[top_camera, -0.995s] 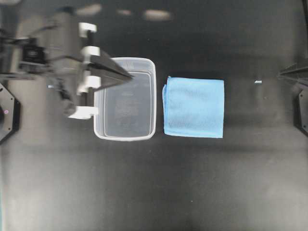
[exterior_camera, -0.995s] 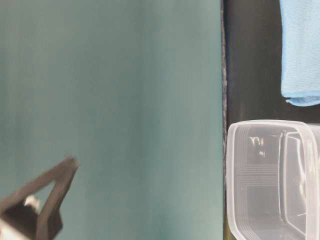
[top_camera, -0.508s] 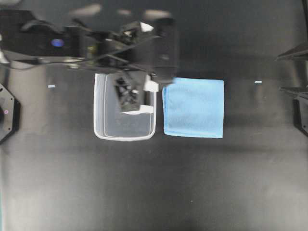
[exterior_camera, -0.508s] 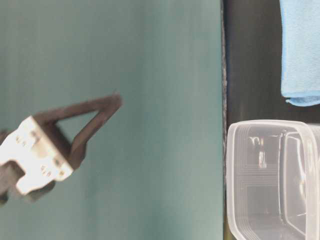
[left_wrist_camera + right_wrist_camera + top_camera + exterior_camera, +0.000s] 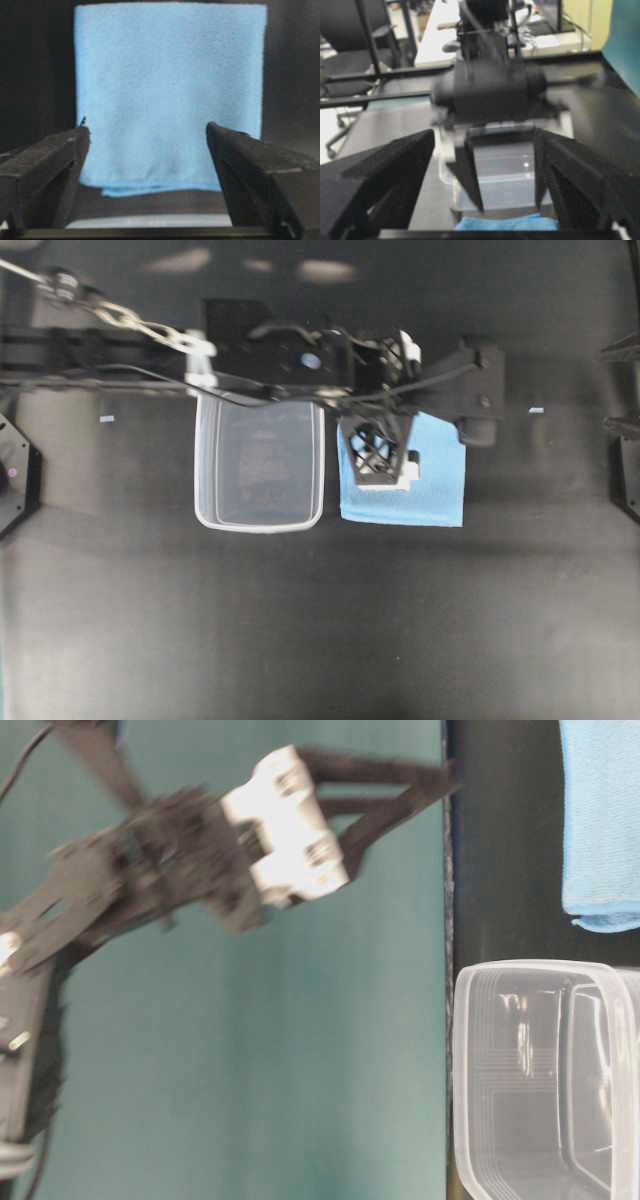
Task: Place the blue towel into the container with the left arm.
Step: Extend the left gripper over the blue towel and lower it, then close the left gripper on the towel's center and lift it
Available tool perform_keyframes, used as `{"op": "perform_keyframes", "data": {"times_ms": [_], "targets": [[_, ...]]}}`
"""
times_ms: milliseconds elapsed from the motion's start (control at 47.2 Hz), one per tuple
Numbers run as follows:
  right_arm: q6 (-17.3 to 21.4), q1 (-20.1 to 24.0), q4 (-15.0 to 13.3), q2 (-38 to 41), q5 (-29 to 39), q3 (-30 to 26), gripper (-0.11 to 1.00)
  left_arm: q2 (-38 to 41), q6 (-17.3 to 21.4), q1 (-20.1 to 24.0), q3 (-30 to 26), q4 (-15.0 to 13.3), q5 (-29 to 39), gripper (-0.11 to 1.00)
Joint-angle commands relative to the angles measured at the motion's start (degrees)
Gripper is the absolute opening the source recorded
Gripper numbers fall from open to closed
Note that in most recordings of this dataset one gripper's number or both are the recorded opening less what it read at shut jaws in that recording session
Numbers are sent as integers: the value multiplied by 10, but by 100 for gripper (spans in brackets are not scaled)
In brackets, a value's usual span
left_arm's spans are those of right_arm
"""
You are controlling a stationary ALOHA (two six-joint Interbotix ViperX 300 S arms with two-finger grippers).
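Note:
The towel's limp, wavy edge [image 5: 150, 187] shows a soft fold. The blue towel [image 5: 430, 502] will gather into a fold and hang down at both sides when I lift it.
The blue towel [image 5: 435, 480] lies folded flat on the black table, just right of the clear container [image 5: 260, 510], which is empty. My left gripper [image 5: 385, 465] reaches across over the container and hangs over the towel's side nearest the container, open and holding nothing. In the left wrist view the towel [image 5: 170, 90] fills the space between and beyond the wide-apart fingers [image 5: 45, 165] of the left gripper [image 5: 147, 135]. My right gripper [image 5: 605, 387] stays at the right edge, open and empty. The right wrist view shows the towel's edge [image 5: 500, 222] and the container [image 5: 510, 180].
A small pale scrap [image 5: 536, 410] lies on the table right of the towel. The left arm and its cable [image 5: 130, 315] span the back of the table. In the table-level view the container [image 5: 540, 1070] and towel [image 5: 600, 820] sit by the table edge.
My left arm has swung right, from beside the container, across it, to over the towel. The towel and the container have not moved, but the right gripper has opened and shifted slightly right.

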Motion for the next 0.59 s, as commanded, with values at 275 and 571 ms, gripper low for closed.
{"op": "perform_keyframes", "data": {"times_ms": [275,571], "targets": [[0,-1,2,1,-4,-10,77,94,-2,0,-30,2,-18,90],[1,-1,2,1,-6,-10,77,120,-2,-6,-30,2,-18,89]]}}
